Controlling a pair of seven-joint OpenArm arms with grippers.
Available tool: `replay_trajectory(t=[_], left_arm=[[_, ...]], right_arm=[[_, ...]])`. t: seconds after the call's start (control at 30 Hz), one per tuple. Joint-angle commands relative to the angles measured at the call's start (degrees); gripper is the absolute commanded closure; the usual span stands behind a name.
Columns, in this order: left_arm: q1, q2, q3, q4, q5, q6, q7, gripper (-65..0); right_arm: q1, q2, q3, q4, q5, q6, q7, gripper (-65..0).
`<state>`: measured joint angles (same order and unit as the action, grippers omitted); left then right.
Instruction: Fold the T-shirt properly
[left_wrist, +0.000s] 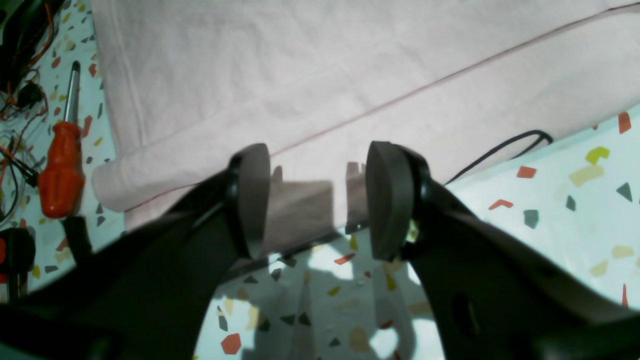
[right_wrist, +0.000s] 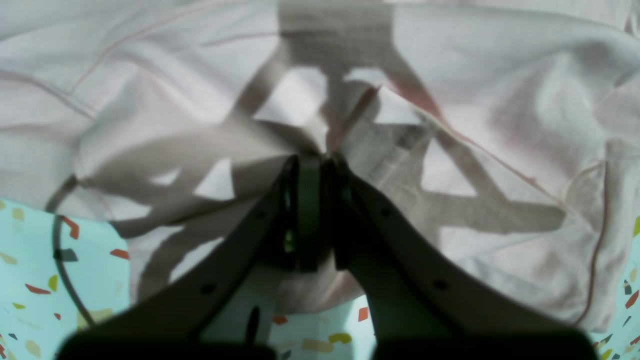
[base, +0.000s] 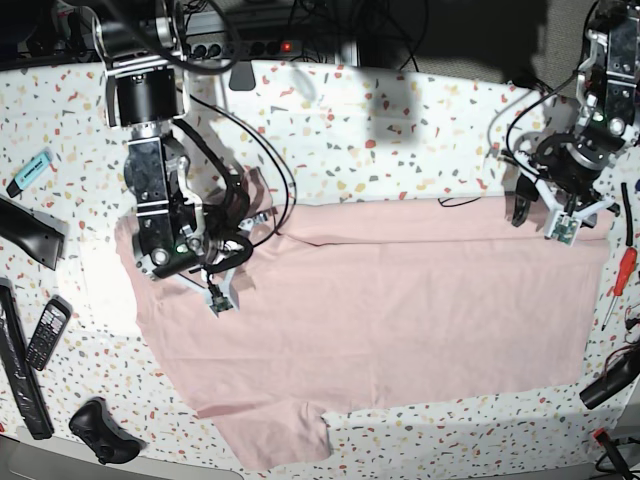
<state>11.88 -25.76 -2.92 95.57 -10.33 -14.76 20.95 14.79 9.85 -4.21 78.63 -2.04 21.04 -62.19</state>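
Note:
The T-shirt's fabric (base: 238, 281) bunches at my right gripper while the T-shirt's near edge (base: 256, 188) still juts out, so I should ease back, open and pinch nearer that edge before folding.
The pale pink T-shirt (base: 400, 300) lies spread over most of the speckled table, plain side up, with a folded edge running along its far side. In the right wrist view the T-shirt (right_wrist: 450, 100) is bunched and creased where my right gripper (right_wrist: 320, 160) is shut on a pinch of its fabric; in the base view that gripper (base: 222, 297) sits at the shirt's left end. My left gripper (left_wrist: 317, 200) stands open just over the hem of the T-shirt (left_wrist: 320, 75), fingers wide apart and holding nothing. Seen from the base, it (base: 543, 222) hovers at the shirt's far right corner.
An orange-handled screwdriver (left_wrist: 62, 165) lies beside the shirt's right end, also in the base view (base: 618, 280). A black cable (left_wrist: 500, 150) loops out from under the hem. A phone (base: 47, 333), a black handset (base: 100, 430) and a blue marker (base: 30, 170) lie at the left.

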Motion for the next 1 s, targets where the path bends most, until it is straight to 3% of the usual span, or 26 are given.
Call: replay_trajectory(t=[0.0, 0.3, 0.7, 0.87, 0.97], left_arm=[[-0.5, -0.9, -0.4, 1.2, -0.2, 0.4, -1.6, -29.6], [-0.5, -0.9, -0.4, 1.2, -0.2, 0.4, -1.5, -29.6], [-0.5, -0.9, -0.4, 1.1, -0.2, 0.4, -1.6, -29.6], [-0.5, -0.9, -0.4, 0.9, -0.2, 0.4, -1.5, -29.6], [-0.4, -0.9, -0.4, 0.8, -0.2, 0.4, -1.5, -29.6]], right_arm=[[1.4, 0.5, 0.1, 1.4, -0.7, -0.1, 0.0, -2.1], [1.2, 0.5, 0.1, 8.4, -0.6, -1.1, -1.8, -2.0], [1.1, 0.5, 0.1, 8.8, 0.6, -1.1, -1.8, -2.3], [0.7, 0.5, 0.1, 8.7, 1.1, -1.1, -1.8, -11.4], [0.2, 0.5, 0.1, 8.7, 1.1, -1.1, -1.8, -11.5]])
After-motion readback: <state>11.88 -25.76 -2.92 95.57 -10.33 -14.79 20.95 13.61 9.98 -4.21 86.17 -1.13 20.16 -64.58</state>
